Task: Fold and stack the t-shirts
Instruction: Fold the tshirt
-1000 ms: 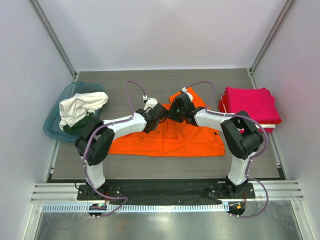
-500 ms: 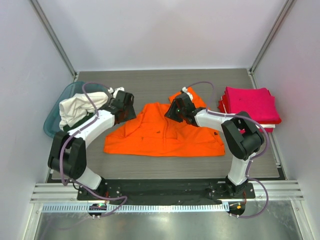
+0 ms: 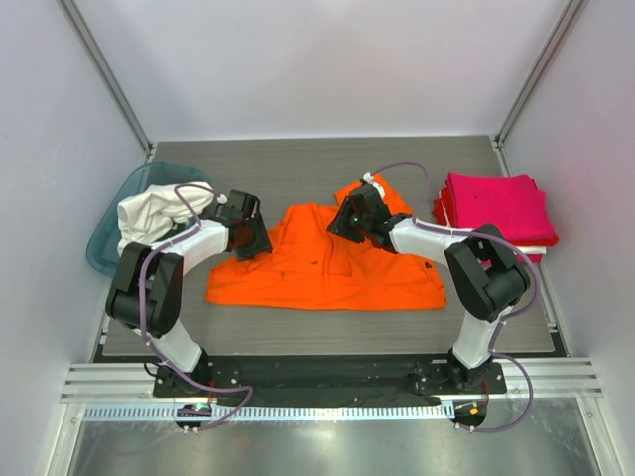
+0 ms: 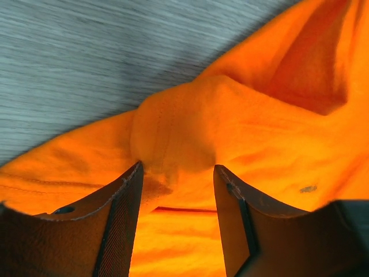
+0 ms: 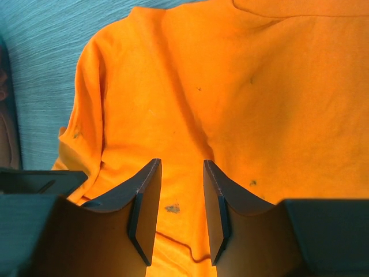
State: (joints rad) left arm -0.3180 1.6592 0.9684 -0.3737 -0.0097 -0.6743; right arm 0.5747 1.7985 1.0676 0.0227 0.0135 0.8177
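My left gripper should pinch the orange t-shirt's edge and pull it toward the teal tub (image 3: 159, 177) before folding, because that edge bunches up in a hump (image 4: 176, 124).
The bright orange t-shirt (image 3: 327, 280) lies spread flat across the middle of the table, collar toward the right. My left gripper (image 3: 260, 241) sits low at its hem end, on the left, open, with a raised hump of orange cloth (image 4: 179, 127) just ahead of the fingertips (image 4: 134, 173). My right gripper (image 3: 336, 230) hovers over the shirt's upper middle, open, only flat orange cloth (image 5: 259, 86) showing between its fingers (image 5: 151, 173). Folded magenta-red t-shirts (image 3: 496, 203) are stacked at the right, with a white one (image 3: 541, 251) under them. A white t-shirt (image 3: 159, 211) and a dark green one (image 3: 149, 254) sit in the tub.
The teal plastic tub (image 3: 107, 236) stands at the table's left edge, close to my left arm. Grey wood-grain table (image 3: 298, 169) shows behind the orange shirt. White enclosure walls and metal posts close in on three sides.
My left arm swung out from the shirt's centre toward the tub, then came back down onto the shirt's left end. The right arm has hardly moved.
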